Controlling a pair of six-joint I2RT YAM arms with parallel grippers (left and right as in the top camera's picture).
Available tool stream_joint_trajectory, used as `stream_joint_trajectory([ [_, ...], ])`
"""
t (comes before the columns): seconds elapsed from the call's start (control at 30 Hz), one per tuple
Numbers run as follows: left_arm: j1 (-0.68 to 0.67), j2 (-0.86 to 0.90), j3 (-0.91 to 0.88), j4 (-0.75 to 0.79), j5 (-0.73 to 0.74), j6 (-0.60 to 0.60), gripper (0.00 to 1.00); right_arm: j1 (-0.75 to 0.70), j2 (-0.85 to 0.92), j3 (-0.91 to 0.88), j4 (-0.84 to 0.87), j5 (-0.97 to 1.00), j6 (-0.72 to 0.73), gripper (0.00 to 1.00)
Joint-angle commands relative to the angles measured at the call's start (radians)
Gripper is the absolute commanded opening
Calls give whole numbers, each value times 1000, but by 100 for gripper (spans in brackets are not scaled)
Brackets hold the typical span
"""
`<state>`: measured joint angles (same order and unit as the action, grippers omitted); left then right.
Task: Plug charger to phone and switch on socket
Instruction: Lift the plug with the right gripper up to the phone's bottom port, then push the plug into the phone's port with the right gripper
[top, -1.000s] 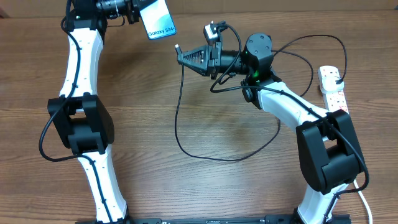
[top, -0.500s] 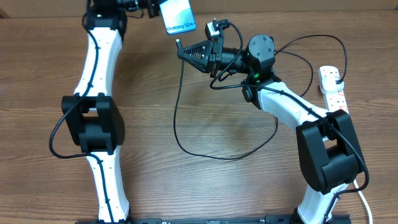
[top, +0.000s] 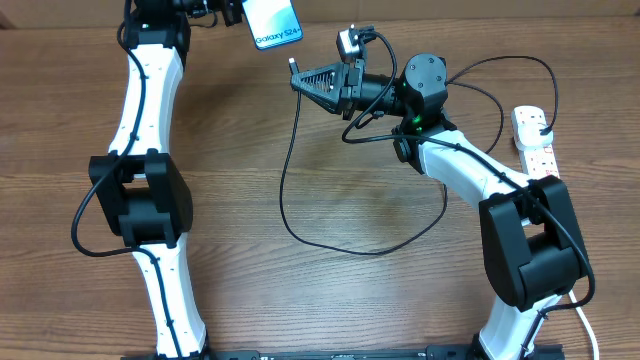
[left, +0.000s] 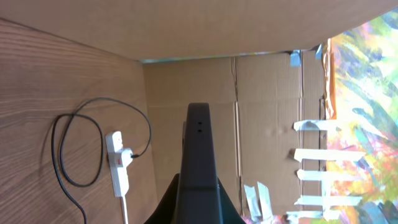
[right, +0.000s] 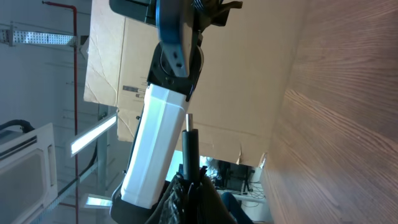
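The phone's near edge (top: 278, 41) is to one side of the connector's tip (top: 293, 65), so next I move the phone across with my left gripper to line up before plugging.
My left gripper (top: 238, 10) is shut on the phone (top: 272, 21), a slim slab with a light blue screen, and holds it in the air at the far edge. In the left wrist view the phone (left: 198, 155) shows edge-on between the fingers. My right gripper (top: 300, 80) is shut on the charger's connector end (right: 189, 146), whose tip points at the phone with a gap between them. The black cable (top: 330, 245) hangs to the table in a loop and runs to its plug in the white socket strip (top: 535, 140) at the right.
The socket strip with its plugged black plug also shows in the left wrist view (left: 117, 163). Cardboard walls (left: 261, 112) stand behind the table's far edge. The left arm's white link (right: 155, 143) is close in front of the right gripper.
My left gripper with the phone swung right, then drew back a little left and higher. My right gripper with the connector rose slightly toward the phone.
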<state>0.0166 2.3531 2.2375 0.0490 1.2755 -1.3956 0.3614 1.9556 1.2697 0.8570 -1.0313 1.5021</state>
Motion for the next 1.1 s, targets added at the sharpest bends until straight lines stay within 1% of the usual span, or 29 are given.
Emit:
stream_joint_trajectory([
  [0.0, -11, -8, 23, 8, -6, 12, 4, -3, -3, 9, 11, 18, -19, 4],
  [0.1, -26, -8, 23, 8, -8, 19, 4, -3, -3, 9, 37, 24, -35, 4],
  [0.23, -43, -8, 23, 8, -12, 57, 4, -3, -3, 9, 60, 23, -38, 4],
  [0.63, -40, -8, 23, 7, 2, 49, 4, -8, -3, 9, 50, 2, -99, 4],
  [0.97, -33, -8, 23, 0, 14, 49, 4, -19, -3, 8, 49, -1, -98, 4],
  [1.07, -33, -8, 23, 0, 32, 44, 4, -24, -3, 9, 26, -1, -98, 4],
])
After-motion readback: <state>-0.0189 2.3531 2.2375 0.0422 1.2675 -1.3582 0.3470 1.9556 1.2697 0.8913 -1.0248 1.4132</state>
